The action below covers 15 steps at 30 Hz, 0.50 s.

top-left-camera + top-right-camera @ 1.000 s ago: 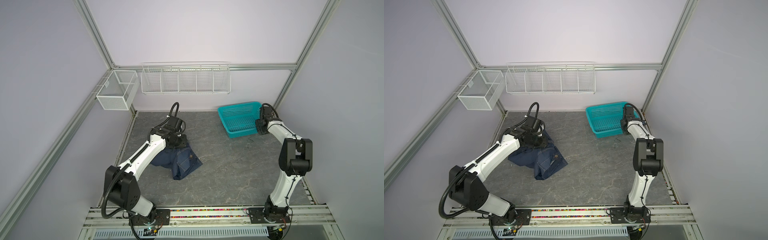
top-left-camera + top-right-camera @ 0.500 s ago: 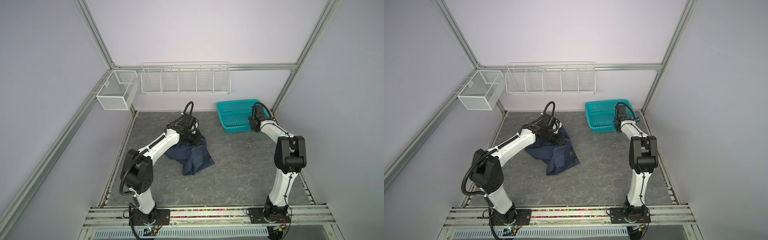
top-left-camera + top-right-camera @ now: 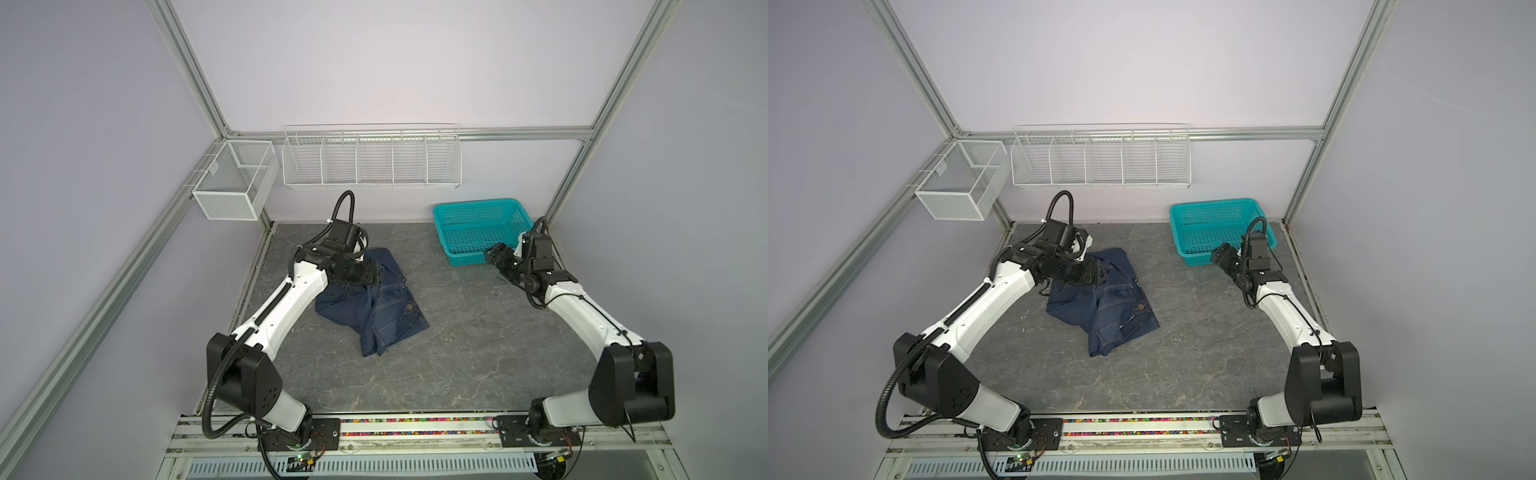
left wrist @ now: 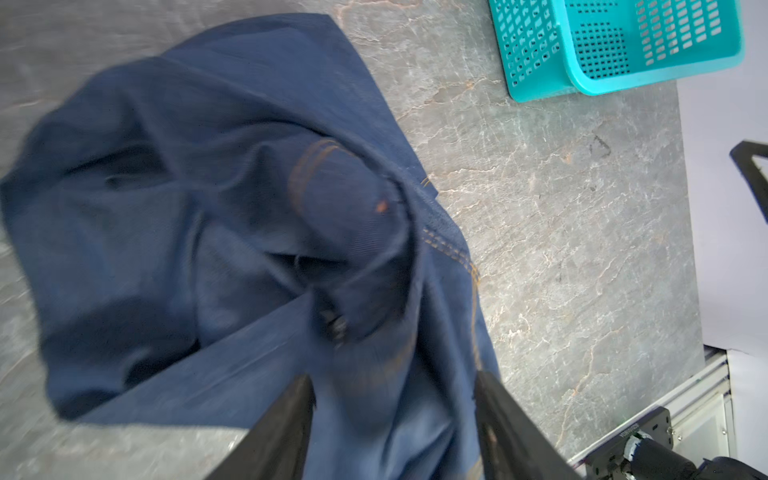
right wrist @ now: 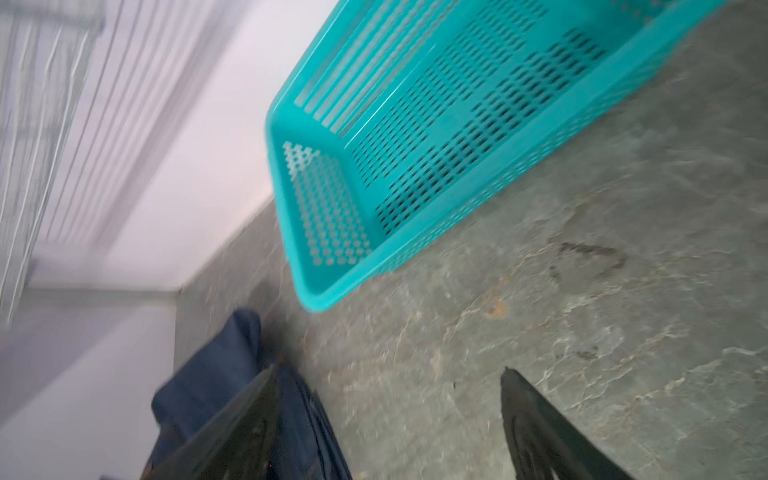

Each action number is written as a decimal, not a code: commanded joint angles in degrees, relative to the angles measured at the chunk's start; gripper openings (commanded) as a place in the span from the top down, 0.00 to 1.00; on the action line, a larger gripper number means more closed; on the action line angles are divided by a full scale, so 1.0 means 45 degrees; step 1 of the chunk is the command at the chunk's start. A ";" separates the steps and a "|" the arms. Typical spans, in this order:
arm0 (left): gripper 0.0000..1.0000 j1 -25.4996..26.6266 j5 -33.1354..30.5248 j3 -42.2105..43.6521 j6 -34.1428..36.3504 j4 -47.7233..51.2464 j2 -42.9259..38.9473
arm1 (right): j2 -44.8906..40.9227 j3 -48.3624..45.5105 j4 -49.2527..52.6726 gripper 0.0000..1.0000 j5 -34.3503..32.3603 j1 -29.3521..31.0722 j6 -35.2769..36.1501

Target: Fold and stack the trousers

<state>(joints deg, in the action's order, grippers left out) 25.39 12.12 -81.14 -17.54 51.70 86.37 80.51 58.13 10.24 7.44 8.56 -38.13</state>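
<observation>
The trousers sit crumpled in a heap [image 3: 371,310] under my left gripper, so my right gripper needs to grab the trousers' waistband [image 3: 412,315] and stretch them out before I fold them.
The trousers [image 3: 376,305] [image 3: 1108,316] lie crumpled in a dark blue denim heap on the grey floor, left of centre in both top views. My left gripper [image 3: 374,275] [image 3: 1105,275] hangs low over the heap's far part. In the left wrist view the left gripper [image 4: 392,386] is open, its fingers [image 4: 286,419] apart, with loose denim [image 4: 232,174] lying between and under them, not pinched. My right gripper [image 3: 494,253] [image 3: 1219,253] is at the near side of the teal basket. It is open [image 5: 388,374] over bare floor, with the trousers [image 5: 199,382] beyond one finger.
The teal perforated basket [image 3: 457,245] [image 3: 1192,257] [image 5: 316,286] [image 4: 540,89] stands at the back right. A white wire shelf [image 3: 370,183] and a mesh box [image 3: 232,208] hang on the back and left walls. Metal frame posts run up the corners.
The left gripper dragged the trousers a little right and back, then opened. The right gripper let go at the basket's right rim, opened and drew back to the basket's near side.
</observation>
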 commanded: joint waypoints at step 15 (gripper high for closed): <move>0.30 -0.1599 -0.0974 0.4235 0.0208 -0.0318 -0.1168 | 0.2872 -0.1077 -0.0786 0.17 0.0845 0.5839 0.4502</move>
<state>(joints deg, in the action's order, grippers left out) 18.57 6.46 -62.72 -16.91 53.93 79.94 91.50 53.67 10.26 10.35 33.43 -19.29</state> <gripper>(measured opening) 0.692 0.834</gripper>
